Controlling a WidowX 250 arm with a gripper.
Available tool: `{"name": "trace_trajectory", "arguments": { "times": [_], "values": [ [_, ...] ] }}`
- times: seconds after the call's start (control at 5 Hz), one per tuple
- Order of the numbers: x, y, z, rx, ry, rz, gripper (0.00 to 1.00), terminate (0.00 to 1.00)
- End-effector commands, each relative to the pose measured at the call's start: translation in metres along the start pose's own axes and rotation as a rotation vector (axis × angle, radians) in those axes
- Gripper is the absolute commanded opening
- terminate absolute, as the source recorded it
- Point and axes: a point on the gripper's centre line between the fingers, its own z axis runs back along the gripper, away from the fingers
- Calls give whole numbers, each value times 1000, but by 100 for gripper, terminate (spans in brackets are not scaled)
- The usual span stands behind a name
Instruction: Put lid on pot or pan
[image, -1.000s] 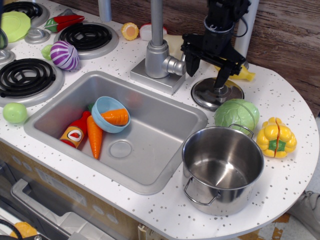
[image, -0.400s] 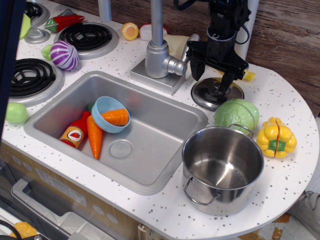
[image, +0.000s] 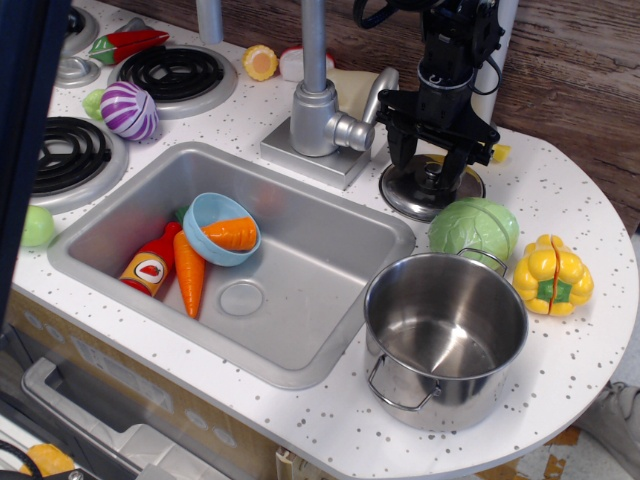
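Note:
The wide lid (image: 412, 200) will tip to one side when I lift it, because it has only a small central knob (image: 432, 171) to hold.
The shiny steel lid (image: 405, 196) with a small central knob lies flat on the white counter behind the green cabbage. My black gripper (image: 432, 163) hangs straight over it, open, with one finger on each side of the knob and close to the lid's surface. The steel pot (image: 445, 336) with wire loop handles stands upright and empty at the front right of the counter, in front of the cabbage and well apart from the gripper.
A green cabbage (image: 474, 229) sits between lid and pot. A yellow pepper (image: 553, 274) lies right of the pot. The faucet (image: 318, 100) stands left of the gripper. The sink (image: 330, 290) holds a light-blue bowl (image: 208, 222), carrots and a bottle. A dark blurred shape (image: 25, 100) covers the left edge.
My gripper has moved down onto the lid and turned, its fingers now straddling the knob. A dark shape has come in over the left edge.

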Motion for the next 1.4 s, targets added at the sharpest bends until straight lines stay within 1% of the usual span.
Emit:
{"name": "trace_trajectory", "arguments": {
  "times": [0.0,0.2,0.4,0.6,0.8,1.0,1.2],
  "values": [
    [13,1,15,-12,-50,-7,0,0],
    [22,-4,34,9,-26,-2,0,0],
    [35,-13,68,52,-2,17,0,0],
    [36,-16,105,79,38,51,0,0],
    [7,-29,139,170,63,141,0,0],
    [-36,-22,163,225,115,222,0,0],
    [-73,-31,173,221,129,291,0,0]
  ]
}}
